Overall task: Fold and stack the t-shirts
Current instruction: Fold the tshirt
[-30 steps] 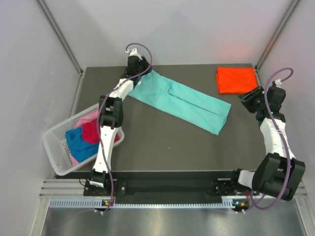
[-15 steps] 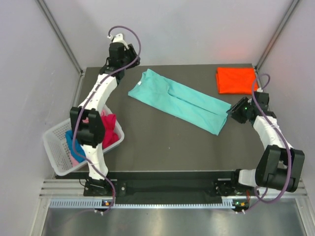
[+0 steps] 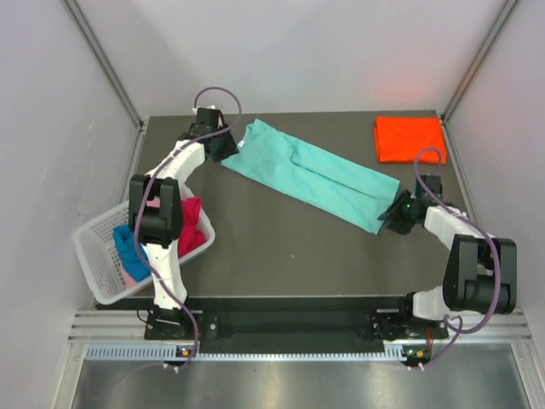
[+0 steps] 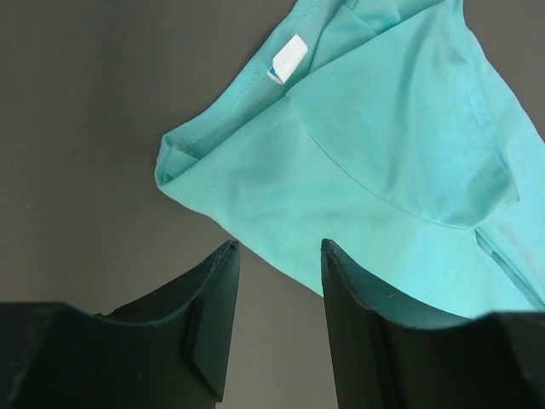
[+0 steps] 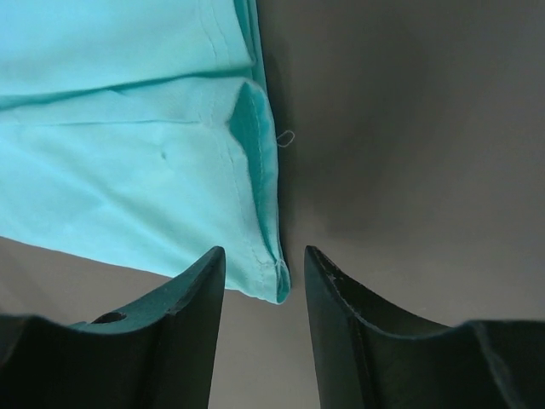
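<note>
The teal t-shirt is lying at a slant, its hem far from the left gripper, so the robot should swing the hem closer before its left gripper grabs the hem corner.
A teal t-shirt lies flat and folded narrow, running diagonally across the dark table. My left gripper is open at its collar end. In the left wrist view the left gripper has the teal t-shirt edge just past its fingertips, with nothing clamped. My right gripper is open at the shirt's near right corner. In the right wrist view the right gripper straddles the hem corner of the teal t-shirt without pinching it. A folded orange t-shirt rests at the far right.
A white lattice basket overhangs the table's left edge, holding magenta-red, blue and pink cloth. Grey walls close in the table on three sides. A white label shows inside the teal collar.
The left gripper let go of the collar, lifted towards the far left corner, then came back down beside the collar. The right arm moved from near the orange shirt to the teal shirt's corner.
</note>
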Robot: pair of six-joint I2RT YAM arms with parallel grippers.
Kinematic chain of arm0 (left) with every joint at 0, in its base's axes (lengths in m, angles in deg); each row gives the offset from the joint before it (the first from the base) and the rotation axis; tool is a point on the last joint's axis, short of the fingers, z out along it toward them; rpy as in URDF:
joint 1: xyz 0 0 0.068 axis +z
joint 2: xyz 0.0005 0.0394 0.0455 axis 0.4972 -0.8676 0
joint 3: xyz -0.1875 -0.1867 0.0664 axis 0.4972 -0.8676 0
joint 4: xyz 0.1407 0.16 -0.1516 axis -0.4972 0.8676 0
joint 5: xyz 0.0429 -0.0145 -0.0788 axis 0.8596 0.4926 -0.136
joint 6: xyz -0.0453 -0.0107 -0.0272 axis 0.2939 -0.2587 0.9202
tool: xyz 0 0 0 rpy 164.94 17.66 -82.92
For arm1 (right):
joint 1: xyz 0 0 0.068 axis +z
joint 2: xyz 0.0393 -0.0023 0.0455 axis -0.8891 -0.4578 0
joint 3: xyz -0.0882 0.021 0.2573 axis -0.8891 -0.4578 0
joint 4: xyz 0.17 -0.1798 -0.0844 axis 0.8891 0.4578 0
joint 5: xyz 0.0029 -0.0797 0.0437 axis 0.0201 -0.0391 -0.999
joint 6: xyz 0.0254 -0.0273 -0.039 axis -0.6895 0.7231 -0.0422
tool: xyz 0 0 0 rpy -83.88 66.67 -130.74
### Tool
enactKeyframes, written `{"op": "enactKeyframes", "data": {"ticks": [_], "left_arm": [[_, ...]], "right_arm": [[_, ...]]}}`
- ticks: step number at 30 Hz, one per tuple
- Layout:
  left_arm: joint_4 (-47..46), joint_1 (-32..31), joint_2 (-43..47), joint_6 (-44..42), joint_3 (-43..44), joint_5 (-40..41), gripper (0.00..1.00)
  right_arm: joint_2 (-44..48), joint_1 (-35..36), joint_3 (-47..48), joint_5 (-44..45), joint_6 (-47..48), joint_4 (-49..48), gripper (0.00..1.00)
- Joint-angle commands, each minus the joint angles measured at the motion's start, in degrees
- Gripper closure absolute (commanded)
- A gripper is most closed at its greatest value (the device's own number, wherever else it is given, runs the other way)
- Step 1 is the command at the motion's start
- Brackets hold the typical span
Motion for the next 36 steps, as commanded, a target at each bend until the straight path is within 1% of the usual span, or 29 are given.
{"op": "enactKeyframes", "data": {"ticks": [1, 5, 10, 14, 17, 18, 23, 24, 26, 27, 29, 32, 35, 36], "left_arm": [[-1.87, 0.84, 0.01, 1.31, -0.28, -0.33, 0.52], [-2.49, 1.1, -1.22, 0.96, -0.54, -1.82, 0.52], [-4.77, 1.19, -1.66, 1.13, -3.35, -1.56, 0.51], [-5.12, 1.19, -2.28, 1.65, -4.4, -1.48, 0.51], [-5.47, 1.19, -2.45, 2.01, -5.11, -1.21, 0.51], [-5.48, 1.1, -2.45, 2.18, -5.29, -1.04, 0.51], [-7.14, 1.19, -3.51, 2.36, -5.9, -0.07, 0.52], [-8.71, 1.19, -4.03, 2.27, -6.08, -0.33, 0.52], [-9.69, 1.19, -4.56, 2.71, -6.08, -0.59, 0.52], [-10.31, 1.19, -5.26, 2.8, -5.9, -0.86, 0.51], [-10.31, 1.19, -5.88, 2.98, -5.12, -1.65, 0.52], [-10.14, 1.19, -6.93, 2.98, -4.59, -1.21, 0.61], [-9.26, 1.19, -7.46, 2.45, -3.62, -1.3, 0.71], [-9.26, 1.19, -7.81, 2.27, -3.53, -1.56, 0.77]], "right_arm": [[-1.57, 2.25, -1.15, 0.92, -1.96, -4.65, 0.57], [-1.67, 2.87, -2.91, 2.15, -3.02, -5.18, 0.57], [0.09, 3.66, -4.41, 3.99, -3.63, -5.54, 0.58], [0.09, 3.93, -4.67, 4.08, -3.81, -5.89, 0.63], [0.09, 4.19, -4.76, 4.08, -3.63, -6.24, 0.7], [0.18, 4.28, -4.93, 4.08, -3.63, -6.24, 0.74], [0.62, 4.54, -5.81, 4.17, -3.81, -7.2, 0.85], [0.53, 4.63, -5.9, 4.17, -3.72, -7.38, 0.89], [0.7, 4.81, -6.16, 4.08, -3.72, -7.82, 0.94], [0.88, 4.98, -6.34, 3.82, -3.72, -7.91, 1.0], [1.75, 5.16, -6.43, 3.82, -3.81, -7.91, 1.0], [3.16, 5.77, -6.43, 3.64, -3.9, -6.51, 1.0], [5.35, 6.48, -6.78, 3.91, -3.81, -5.19, 1.0], [6.06, 6.65, -7.39, 3.99, -3.72, -4.31, 1.0]]}}
